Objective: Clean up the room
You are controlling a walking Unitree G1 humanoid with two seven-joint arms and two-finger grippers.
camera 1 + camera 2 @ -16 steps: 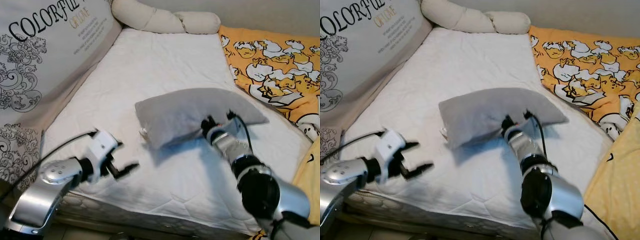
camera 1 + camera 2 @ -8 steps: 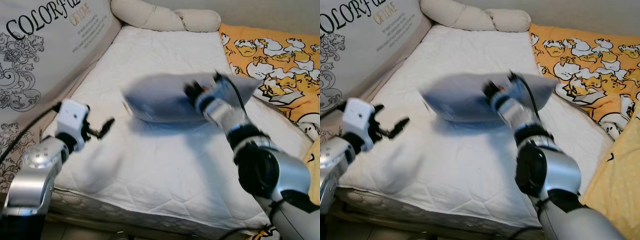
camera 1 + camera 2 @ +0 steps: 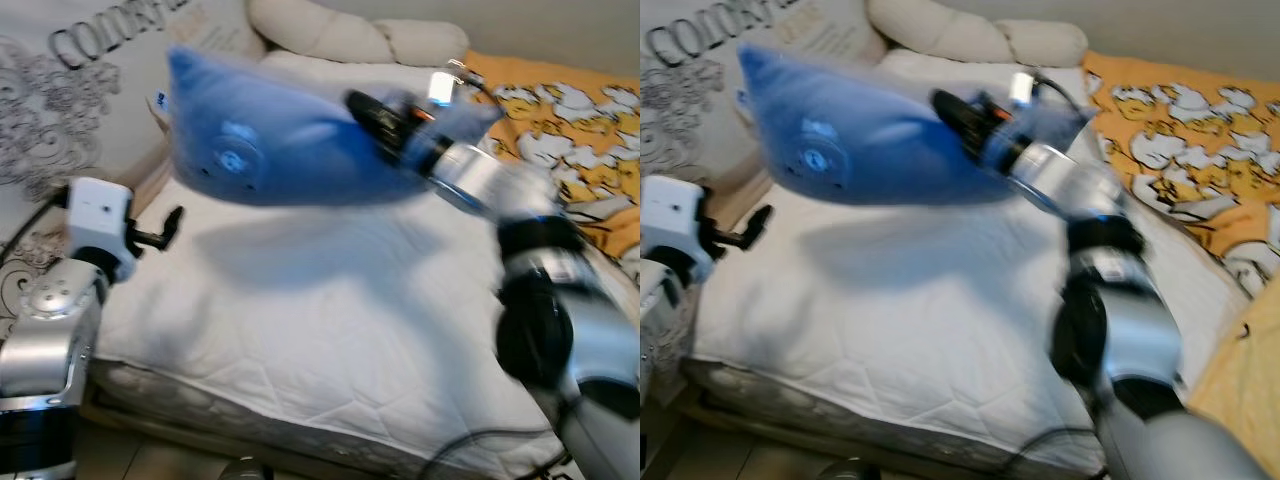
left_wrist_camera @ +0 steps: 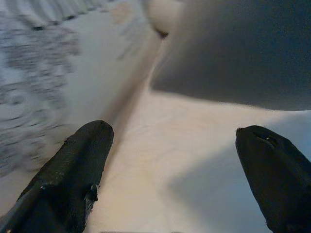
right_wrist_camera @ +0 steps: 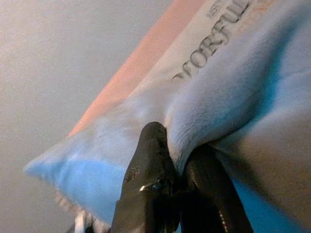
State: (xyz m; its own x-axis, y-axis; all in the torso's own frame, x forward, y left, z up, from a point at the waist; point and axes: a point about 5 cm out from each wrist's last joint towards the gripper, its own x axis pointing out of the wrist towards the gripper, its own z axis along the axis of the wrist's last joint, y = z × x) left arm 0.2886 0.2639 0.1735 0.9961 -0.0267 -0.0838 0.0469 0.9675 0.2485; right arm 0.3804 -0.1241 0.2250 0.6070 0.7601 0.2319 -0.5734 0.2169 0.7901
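My right gripper's pinch (image 3: pixel 412 132) is on the pillow (image 3: pixel 275 135), which stays spread out from there. It will bunch at both sides when my left gripper pinches it too.
A grey pillow (image 3: pixel 270 140) hangs in the air over the head half of the white mattress (image 3: pixel 330 300), blurred by motion. My right gripper (image 3: pixel 375 120) is shut on its edge, and in the right wrist view the fingers (image 5: pixel 155 170) pinch a fold of the pillow (image 5: pixel 233 97). My left gripper (image 3: pixel 165 225) is raised at the mattress's left edge, open, nothing between its fingers (image 4: pixel 73 165). The pillow (image 4: pixel 243 53) is above and beyond it.
A large printed cushion (image 3: pixel 70 100) leans along the left side. A cream bolster (image 3: pixel 350 35) lies at the head of the bed. An orange patterned blanket (image 3: pixel 570 130) covers the right side. The mattress's near edge (image 3: pixel 300 420) drops toward the floor.
My right gripper has swung the pillow up off the mattress and toward the left, turning its blue side into view. My left arm has drawn back to the bed's left edge.
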